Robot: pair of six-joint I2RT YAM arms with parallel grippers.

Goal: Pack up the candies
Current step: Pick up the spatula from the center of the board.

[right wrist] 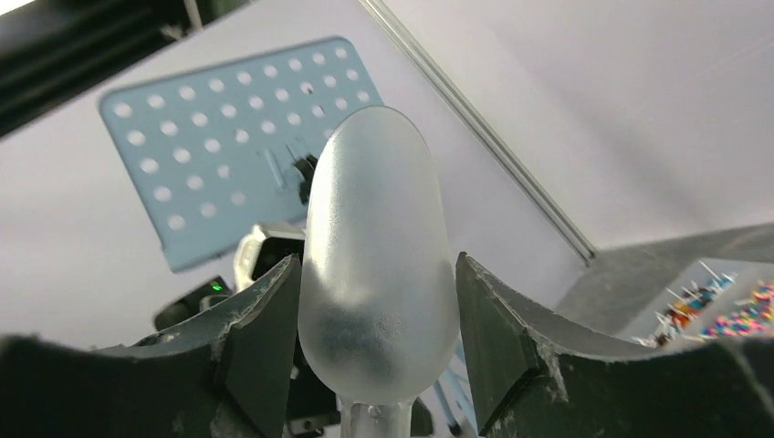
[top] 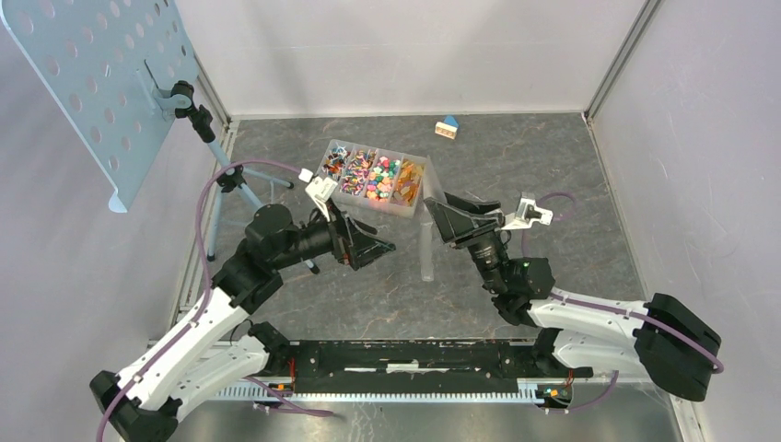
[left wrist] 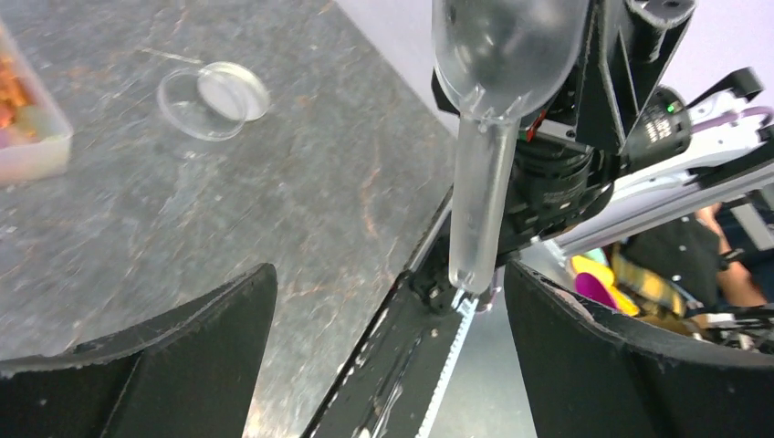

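My left gripper needs to grab the hanging handle (top: 426, 250) and free the bowl before scooping the candies, because my right gripper is holding the scoop by its bowl.
The candies (top: 373, 175) lie sorted by kind in a clear compartment box (top: 402, 210) at the table's middle back. They also show at the right edge of the right wrist view (right wrist: 730, 306) and the left edge of the left wrist view (left wrist: 11, 87). My right gripper (top: 447, 219) (right wrist: 376, 265) is shut on a clear plastic scoop (right wrist: 376, 265), held in the air by its bowl. The scoop's handle (top: 426, 256) (left wrist: 475, 210) hangs down. My left gripper (top: 379, 247) (left wrist: 388, 274) is open and empty, pointing at the scoop from the left, apart from it.
A small clear round dish (left wrist: 212, 99) lies on the table near the box. A blue-roofed toy house (top: 447, 127) sits at the back. A perforated blue panel (top: 101, 83) on a tripod stands at the left. White walls enclose the table.
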